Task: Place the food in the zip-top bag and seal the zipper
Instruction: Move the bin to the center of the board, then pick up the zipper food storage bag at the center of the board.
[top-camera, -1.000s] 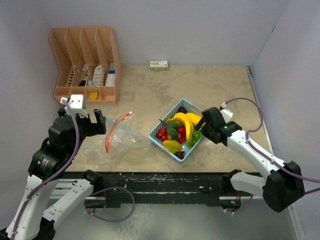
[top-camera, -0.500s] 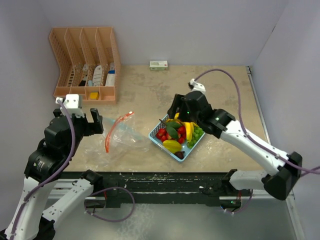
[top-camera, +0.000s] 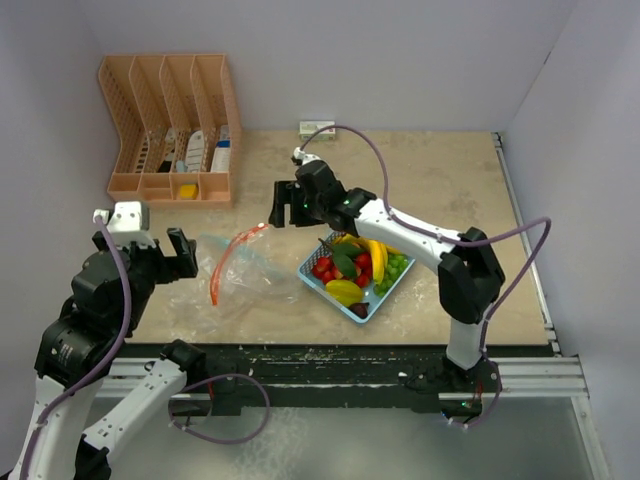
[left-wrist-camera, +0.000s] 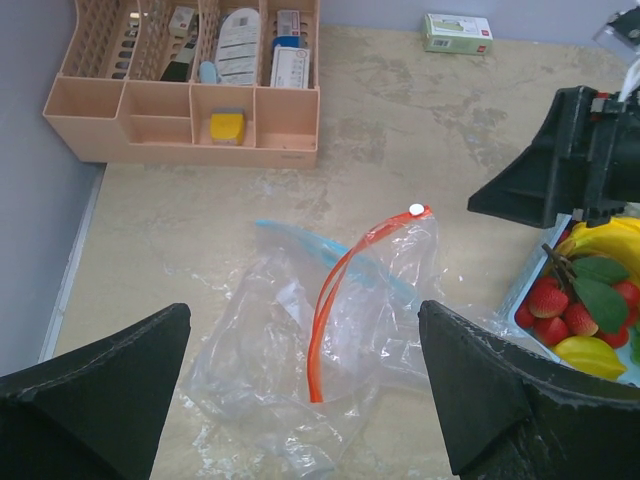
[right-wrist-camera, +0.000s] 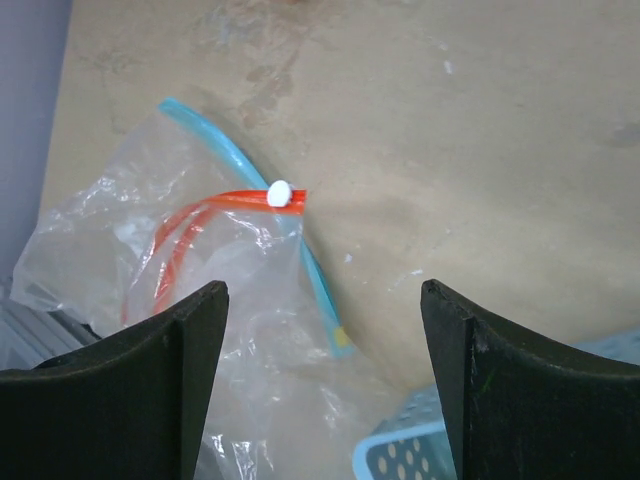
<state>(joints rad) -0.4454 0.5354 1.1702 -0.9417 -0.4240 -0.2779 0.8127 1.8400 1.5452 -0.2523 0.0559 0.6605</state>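
Note:
I see a blue strip (right-wrist-camera: 228, 149) running under the orange zipper, so I expect another bag to stay behind when I pick up the clear zip-top bag (top-camera: 243, 280).
The clear zip-top bag (top-camera: 248, 272) lies crumpled on the table, its orange zipper (top-camera: 222, 262) curving up to a white slider (top-camera: 262, 225). The food (top-camera: 358, 262), which includes yellow bananas, red strawberries, a star fruit and green grapes, sits in a light-blue basket (top-camera: 377, 301) to the right of the bag. My right gripper (top-camera: 285, 207) hovers open just beyond the slider end; in its wrist view the slider (right-wrist-camera: 279, 193) lies ahead of the open gripper (right-wrist-camera: 322, 287). My left gripper (top-camera: 142, 248) stands open left of the bag, and the bag (left-wrist-camera: 290, 350) shows between its fingers, the gripper (left-wrist-camera: 303, 307) empty.
A peach desk organiser (top-camera: 170, 130) with small items stands at the back left. A small green-and-white box (top-camera: 317, 129) rests against the back wall. Walls close in the table on the left, the back and the right. The basket corner (right-wrist-camera: 400, 455) lies just below my right fingers.
My right arm has swung from the basket's right side across it to the bag's slider end. My left gripper has drifted slightly left and nearer. Both stay open.

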